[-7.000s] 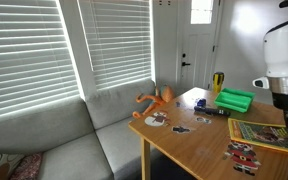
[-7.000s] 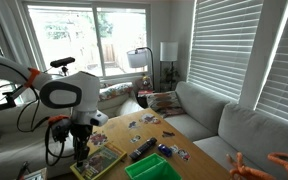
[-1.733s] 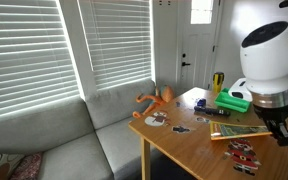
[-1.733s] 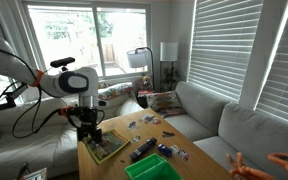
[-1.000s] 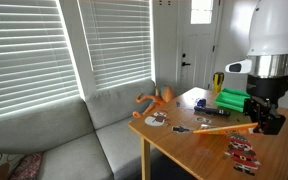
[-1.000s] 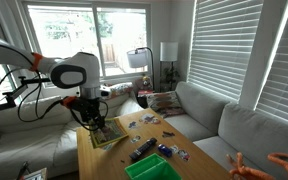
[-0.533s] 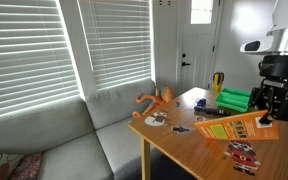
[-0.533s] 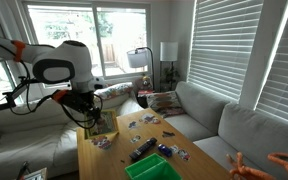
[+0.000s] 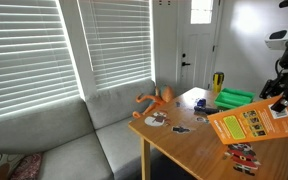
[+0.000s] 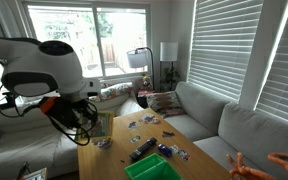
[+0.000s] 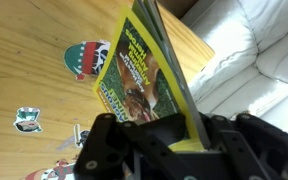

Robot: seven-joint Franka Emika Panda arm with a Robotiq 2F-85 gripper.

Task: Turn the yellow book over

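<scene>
The yellow book is at a steep slant from my gripper. Next, I tilt my gripper low and put the book down on the wooden table with its orange side up.
My gripper is shut on one edge of the yellow book and holds it in the air above the wooden table. The book is tilted, and its orange face with a small green-white panel faces this exterior view. In the wrist view the yellow-green face with the picture shows, and the book's edge is between my fingers. In an exterior view the gripper hangs under the arm at the table's near corner, and the book shows there.
A bright green tray stands at the back of the table and also shows in an exterior view. A black remote, printed cards, an orange toy and a grey sofa are in view.
The gripper has lifted the book off the table and turned it, so the orange face now shows. The arm has risen and swung away from the table's middle.
</scene>
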